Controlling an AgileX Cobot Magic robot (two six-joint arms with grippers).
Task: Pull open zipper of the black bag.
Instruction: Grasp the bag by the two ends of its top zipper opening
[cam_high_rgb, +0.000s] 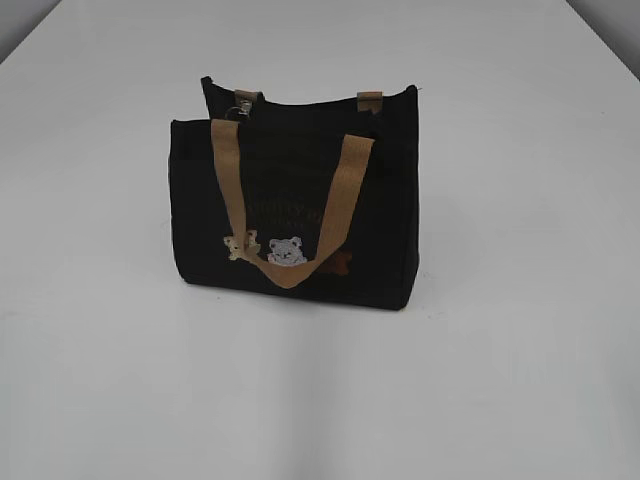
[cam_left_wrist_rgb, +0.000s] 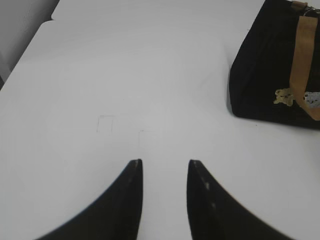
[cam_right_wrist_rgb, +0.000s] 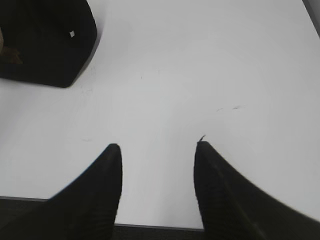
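The silvery pull tab (cam_high_rgb: 244, 107) will slide to the far end of the zipper when I pull, because the zipper goes from the pull tab across the bag's top rim (cam_high_rgb: 308, 113).
The black bag (cam_high_rgb: 295, 205) stands upright mid-table, its tan handle hanging down the front over small embroidered bears. Along its top rim runs the dark zipper (cam_high_rgb: 300, 100), with a small silvery pull tab (cam_high_rgb: 242, 108) near the left end. Neither arm shows in the exterior view. In the left wrist view my left gripper (cam_left_wrist_rgb: 165, 162) is open over bare table, with the black bag (cam_left_wrist_rgb: 265, 75) far off at the upper right. My right gripper (cam_right_wrist_rgb: 159, 147) is open near the table's front edge, and a corner of the black bag (cam_right_wrist_rgb: 47, 42) lies at the upper left.
The white table (cam_high_rgb: 520, 330) spreads all around the bag. Its front edge (cam_right_wrist_rgb: 150, 226) shows just below my right gripper. A darker floor strip (cam_left_wrist_rgb: 20, 30) lies beyond the table's left side.
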